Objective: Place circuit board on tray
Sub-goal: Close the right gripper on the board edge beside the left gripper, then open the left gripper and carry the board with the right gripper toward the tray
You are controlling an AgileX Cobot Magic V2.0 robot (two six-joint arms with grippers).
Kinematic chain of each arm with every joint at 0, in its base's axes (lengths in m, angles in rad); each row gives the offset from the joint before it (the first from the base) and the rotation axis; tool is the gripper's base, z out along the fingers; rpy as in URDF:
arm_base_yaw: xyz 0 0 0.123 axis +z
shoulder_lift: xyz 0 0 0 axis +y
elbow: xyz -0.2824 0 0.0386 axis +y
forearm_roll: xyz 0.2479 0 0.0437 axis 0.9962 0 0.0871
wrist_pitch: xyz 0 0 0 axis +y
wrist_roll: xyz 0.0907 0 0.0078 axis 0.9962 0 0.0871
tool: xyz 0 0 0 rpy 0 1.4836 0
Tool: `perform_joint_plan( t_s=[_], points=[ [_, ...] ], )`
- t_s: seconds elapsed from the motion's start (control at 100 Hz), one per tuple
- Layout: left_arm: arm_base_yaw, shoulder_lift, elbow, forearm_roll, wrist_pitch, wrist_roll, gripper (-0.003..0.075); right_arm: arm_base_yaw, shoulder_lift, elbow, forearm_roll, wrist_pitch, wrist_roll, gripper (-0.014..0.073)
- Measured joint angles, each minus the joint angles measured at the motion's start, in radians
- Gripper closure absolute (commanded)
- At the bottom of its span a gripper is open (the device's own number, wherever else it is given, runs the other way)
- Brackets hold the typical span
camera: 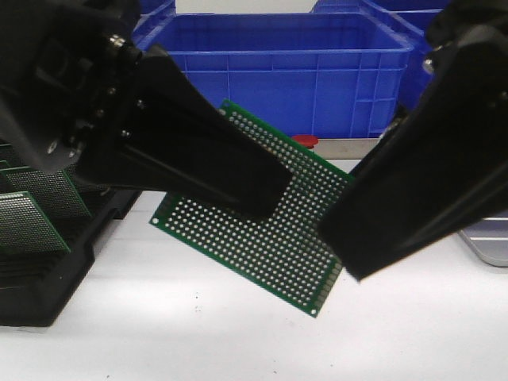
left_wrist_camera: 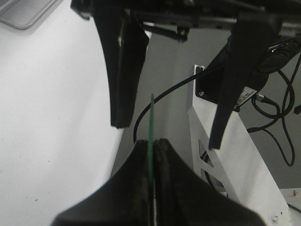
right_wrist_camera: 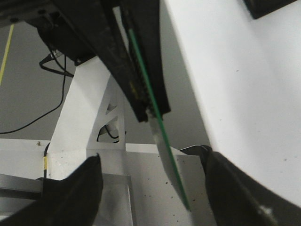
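Note:
My left gripper is holding the circuit board far from the grey metal tray (camera: 490, 240), so next my right gripper grabs the board's free edge (camera: 329, 281) before my left gripper opens.
A green perforated circuit board (camera: 262, 246) hangs tilted in the air above the white table. My left gripper (camera: 266, 198) is shut on its upper middle. In the left wrist view the board (left_wrist_camera: 152, 117) is edge-on, pinched between the left gripper's (left_wrist_camera: 151, 143) pads. My right gripper (camera: 349, 254) is open at the board's right edge. In the right wrist view the board's (right_wrist_camera: 162, 132) lower end lies between the right gripper's (right_wrist_camera: 150, 188) spread fingers, touching neither. The grey metal tray (camera: 488, 242) shows at the right edge of the table, and its corner appears in the left wrist view (left_wrist_camera: 26, 12).
A black slotted rack (camera: 40, 270) with several green boards stands at the left. Blue plastic bins (camera: 278, 55) line the back of the table. A small red object (camera: 306, 140) lies by the bins.

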Motion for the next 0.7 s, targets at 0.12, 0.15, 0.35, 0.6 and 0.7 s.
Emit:
perform_joint_plan(
  t_s=[0.12, 0.15, 0.35, 0.6, 0.7],
  points=[
    [0.000, 0.000, 0.000, -0.002, 0.000, 0.000, 0.0737, 0.019, 0.021, 0.000, 0.014, 0.000, 0.000, 0.0277],
    [0.000, 0.000, 0.000, -0.002, 0.000, 0.000, 0.0737, 0.021, 0.022, 0.000, 0.024, 0.000, -0.001, 0.0328],
    [0.000, 0.000, 0.000, -0.006, 0.017, 0.002, 0.0733, 0.021, 0.022, -0.002, 0.081, -0.021, -0.005, 0.0666],
    [0.000, 0.000, -0.002, -0.008, 0.045, 0.017, 0.0368, 0.021, 0.022, -0.002, 0.082, 0.023, -0.017, 0.0657],
    [0.000, 0.000, -0.002, -0.010, 0.057, 0.021, 0.0260, 0.021, 0.022, -0.002, 0.072, 0.023, -0.008, 0.0657]
  ],
)
